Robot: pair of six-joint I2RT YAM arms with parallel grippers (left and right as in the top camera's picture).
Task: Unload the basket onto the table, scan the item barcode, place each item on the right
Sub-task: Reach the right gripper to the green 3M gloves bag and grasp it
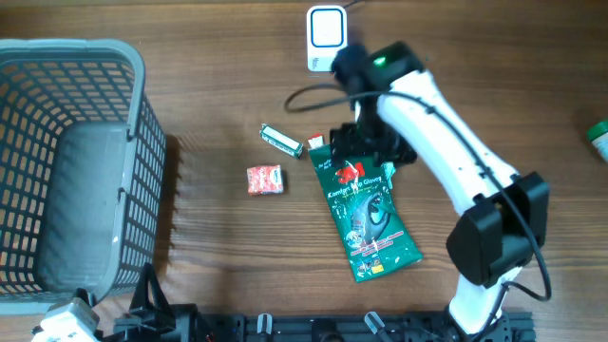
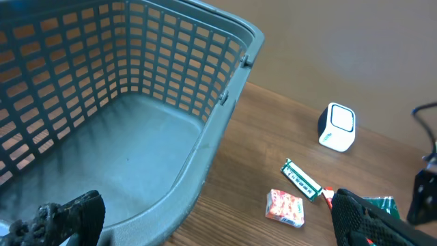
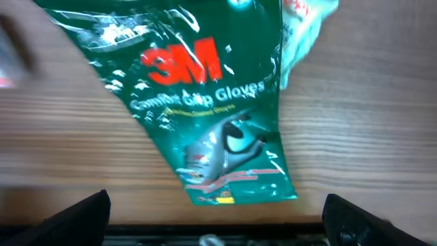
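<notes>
I should keep moving down onto the packet's middle [image 1: 366, 198] until my right gripper's open fingers close, because the green gloves packet [image 1: 378, 233] is on top and its width is between those fingers.
A green 3M gloves packet [image 1: 366, 209] lies flat on the wooden table, printed face up [image 3: 205, 102]; no barcode shows on it. My right gripper [image 1: 366, 142] hovers open over the packet's top end, and in the right wrist view its gripper [image 3: 222, 222] has the packet below, between its fingertips [image 3: 85, 215]. The white scanner [image 1: 326, 36] stands at the table's far edge [image 2: 338, 126]. My left gripper [image 2: 215, 225] is open and empty at the near left, beside the basket.
A large grey basket [image 1: 133, 142] fills the left side [image 2: 225, 89]. A small red box [image 1: 265, 179] and a green-and-white stick pack [image 1: 281, 141] lie left of the packet. A black cable [image 1: 309, 95] runs from the scanner. A green bottle [image 1: 598, 138] sits at the right edge.
</notes>
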